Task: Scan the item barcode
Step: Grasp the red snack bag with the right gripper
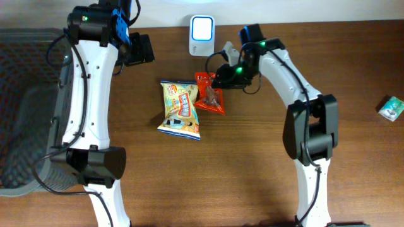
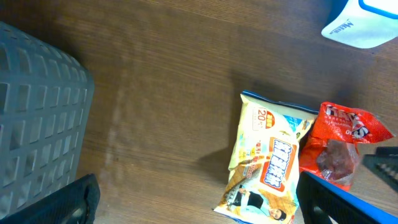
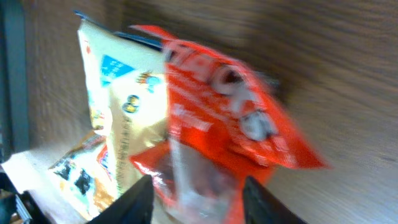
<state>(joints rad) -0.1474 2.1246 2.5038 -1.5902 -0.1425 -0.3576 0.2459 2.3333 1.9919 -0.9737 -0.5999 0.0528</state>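
My right gripper is to move the red packet onto open wood [image 1: 251,106], then grip it again and turn it over, because the packet is lying front up against the yellow bag [image 1: 197,96].
A red snack packet [image 1: 209,94] lies on the wooden table, its edge overlapping a yellow snack bag [image 1: 180,108]. My right gripper [image 1: 219,79] hovers right over the red packet [image 3: 217,118]. In the blurred right wrist view its jaws [image 3: 199,202] stand apart on either side of the packet's clear end. No barcode shows on it. The white scanner [image 1: 202,28] stands at the table's far edge, just beyond the packets. My left gripper [image 1: 140,49] hangs wide open over bare wood [image 2: 199,205], left of the yellow bag [image 2: 267,165], holding nothing.
A grey mesh basket [image 1: 25,94] fills the left side of the table and shows in the left wrist view [image 2: 37,106]. A small green-and-white pack [image 1: 391,108] lies near the right edge.
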